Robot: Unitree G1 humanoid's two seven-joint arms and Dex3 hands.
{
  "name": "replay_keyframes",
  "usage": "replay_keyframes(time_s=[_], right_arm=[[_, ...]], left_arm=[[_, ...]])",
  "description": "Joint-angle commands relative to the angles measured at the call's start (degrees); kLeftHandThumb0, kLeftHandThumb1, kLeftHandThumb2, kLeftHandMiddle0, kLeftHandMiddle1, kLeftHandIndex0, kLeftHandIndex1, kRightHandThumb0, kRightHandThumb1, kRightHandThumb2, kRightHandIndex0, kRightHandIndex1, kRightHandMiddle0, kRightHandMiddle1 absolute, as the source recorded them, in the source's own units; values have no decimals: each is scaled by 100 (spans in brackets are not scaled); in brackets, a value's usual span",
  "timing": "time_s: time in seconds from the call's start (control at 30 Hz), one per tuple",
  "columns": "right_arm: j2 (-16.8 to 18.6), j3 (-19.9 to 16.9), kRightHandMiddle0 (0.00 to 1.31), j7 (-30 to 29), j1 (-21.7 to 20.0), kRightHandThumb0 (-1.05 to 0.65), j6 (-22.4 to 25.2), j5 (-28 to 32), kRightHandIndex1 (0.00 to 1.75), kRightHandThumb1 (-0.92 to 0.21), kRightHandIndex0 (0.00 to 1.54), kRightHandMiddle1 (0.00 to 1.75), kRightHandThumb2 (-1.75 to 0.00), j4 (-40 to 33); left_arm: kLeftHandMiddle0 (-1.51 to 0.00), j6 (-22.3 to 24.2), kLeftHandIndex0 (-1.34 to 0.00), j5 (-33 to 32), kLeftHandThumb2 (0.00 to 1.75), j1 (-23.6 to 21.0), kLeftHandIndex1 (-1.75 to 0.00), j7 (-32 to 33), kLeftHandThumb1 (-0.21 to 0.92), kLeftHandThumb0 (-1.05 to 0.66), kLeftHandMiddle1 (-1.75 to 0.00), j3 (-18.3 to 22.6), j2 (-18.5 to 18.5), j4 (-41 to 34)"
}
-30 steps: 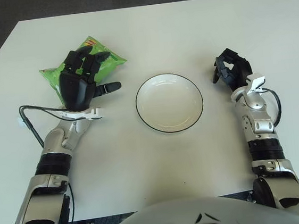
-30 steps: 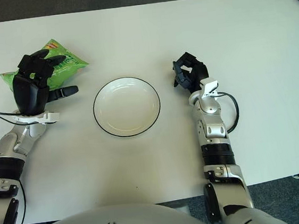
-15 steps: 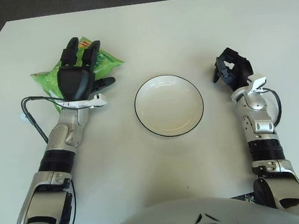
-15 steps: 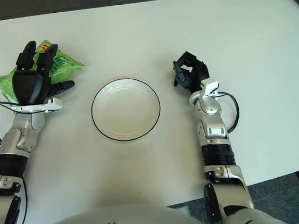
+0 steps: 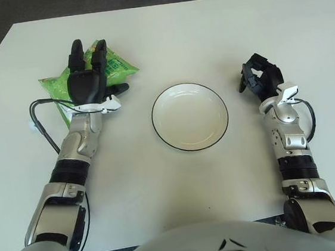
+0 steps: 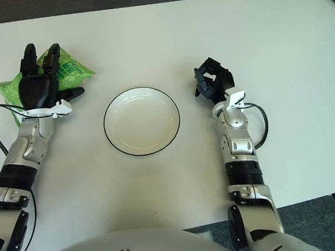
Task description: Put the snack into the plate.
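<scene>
The green snack bag [image 5: 61, 86] will fold in at its middle when I lift it, because crinkled corners [image 5: 127, 69] stick out past my left hand.
A green snack bag [image 5: 56, 84] lies on the white table at the left, far side. My left hand [image 5: 89, 74] lies flat over the bag with its fingers stretched out and spread, the thumb pointing toward the plate; it does not grip the bag. A white plate [image 5: 189, 116] with a dark rim sits empty at the table's middle, to the right of the bag. My right hand [image 5: 258, 78] rests on the table right of the plate, fingers curled, holding nothing.
A black cable [image 5: 40, 124] loops from my left wrist over the table. The table's far edge [image 5: 161, 7] meets dark floor beyond.
My left hand has moved forward over the snack bag and its fingers have straightened from curled to flat. The right hand has not moved.
</scene>
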Motion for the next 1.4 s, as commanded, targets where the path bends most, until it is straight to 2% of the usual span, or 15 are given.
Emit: replay_keyframes(time_s=[0.0, 0.27, 0.47, 0.73, 0.8, 0.9, 1.03, 1.13, 1.2, 1.27, 1.3, 1.37], right_arm=[[273, 68, 67, 43, 786, -42, 282, 21, 175, -92, 98, 171, -45, 685], [265, 72, 67, 61, 791, -42, 272, 5, 175, -92, 98, 172, -45, 690], [268, 81, 66, 70, 802, -42, 285, -6, 175, -92, 97, 173, -45, 653], [259, 85, 65, 92, 827, -42, 287, -1, 175, -92, 97, 174, -45, 621], [257, 88, 65, 97, 826, -42, 290, -1, 175, -92, 97, 174, -45, 620], [242, 90, 65, 114, 826, -42, 298, 0, 175, -92, 96, 175, -46, 621], [226, 96, 65, 136, 825, -42, 307, -4, 175, -92, 96, 175, -46, 624], [202, 106, 65, 168, 823, -42, 310, -5, 175, -92, 96, 175, -46, 629], [189, 113, 66, 189, 824, -42, 310, -5, 175, -92, 96, 175, -46, 629], [182, 121, 66, 206, 824, -42, 311, -4, 175, -92, 96, 175, -46, 628], [179, 123, 66, 214, 824, -42, 311, -4, 175, -92, 96, 175, -46, 628], [176, 125, 66, 235, 822, -42, 309, -5, 175, -92, 96, 175, -46, 631]], left_arm=[[0, 443, -14, -100, 19, -67, -3, -368, 92, -83, 0, -45, -59, -33], [0, 1434, -5, 100, 35, -226, 0, -1000, 92, -94, 0, -224, -103, -12], [0, 1712, -3, 155, 45, -278, 0, -1015, 92, -100, 0, -386, -35, 188], [0, 2130, -2, 100, 47, -274, 0, -1130, 92, -102, 0, -468, -71, 226], [-5, 2181, -6, 47, 46, -277, -2, -1107, 92, -101, -2, -465, -90, 251], [-27, 2208, -25, -15, 36, -288, -7, -1042, 92, -90, -4, -468, -114, 304], [-42, 2216, -38, -73, 29, -298, -12, -1016, 92, -81, -8, -481, -117, 333], [-51, 2303, -45, -149, 24, -322, -16, -1250, 92, -75, -13, -489, -116, 302], [-44, 2368, -46, -201, 21, -343, -19, -1463, 92, -70, -35, -499, -104, 274], [-33, 2400, -42, -231, 13, -364, -32, -1604, 92, -62, -66, -506, -86, 263], [-30, 2408, -40, -237, 11, -372, -36, -1645, 92, -59, -73, -508, -78, 260], [-23, 2389, -32, -247, 5, -403, -64, -1660, 90, -48, -97, -508, -67, 315]])
